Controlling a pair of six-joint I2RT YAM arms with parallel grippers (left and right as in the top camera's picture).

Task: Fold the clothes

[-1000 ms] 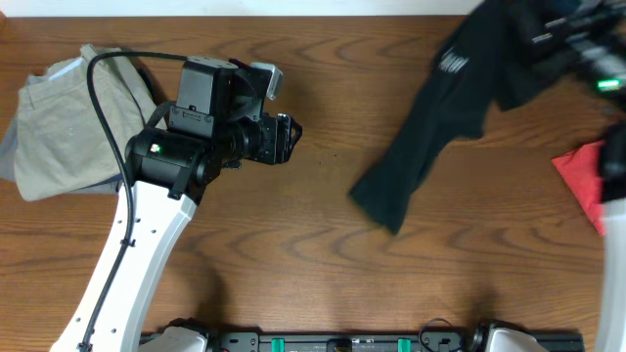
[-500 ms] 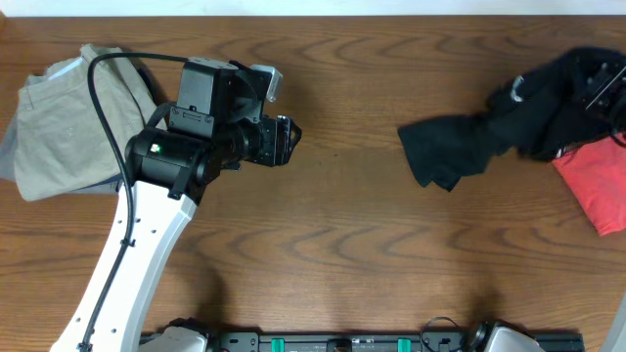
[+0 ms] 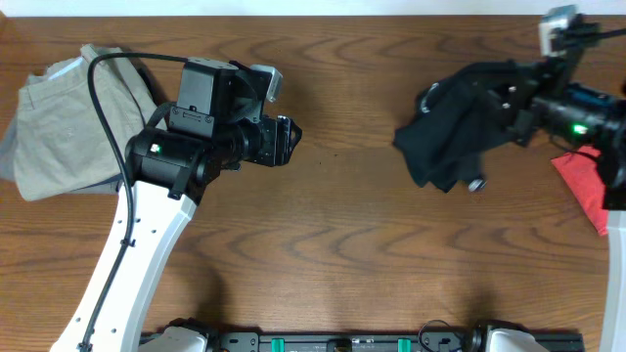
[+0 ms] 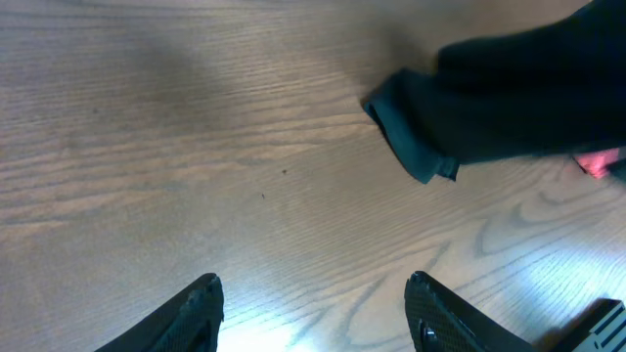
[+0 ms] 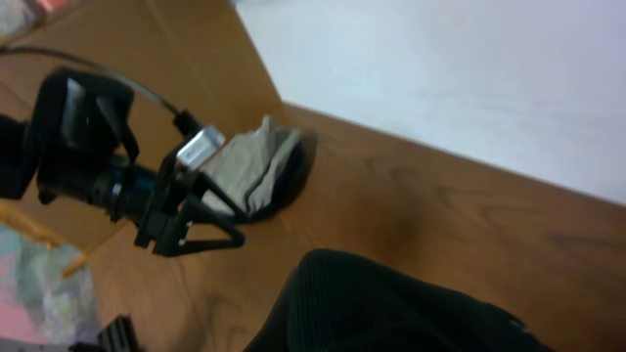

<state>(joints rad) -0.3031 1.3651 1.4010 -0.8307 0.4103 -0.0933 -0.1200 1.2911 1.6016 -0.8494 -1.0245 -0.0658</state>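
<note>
Next, I lay the black garment (image 3: 440,142) across the table's middle (image 3: 344,166) with my right gripper first, because it hangs bunched from that gripper, out of my left gripper's reach.
A black garment (image 3: 445,142) is bunched at the right of the table, draped over my right gripper (image 3: 486,110), which is shut on it; the fingers are hidden under the cloth. In the right wrist view the black garment (image 5: 391,303) fills the bottom and covers the jaws. My left gripper (image 3: 291,139) is open and empty above bare wood, well left of the garment. In the left wrist view its fingertips (image 4: 318,308) are spread apart, and the black garment (image 4: 499,108) lies at the upper right.
A folded beige pile (image 3: 59,127) lies at the far left, and it also shows in the right wrist view (image 5: 249,161). A red cloth (image 3: 587,186) lies at the right edge. Bare wood table (image 3: 323,244) lies between the arms.
My right arm swung the black garment from hanging stretched at the upper right down into a bunch on the right. It has now shifted slightly left. The left arm has not moved.
</note>
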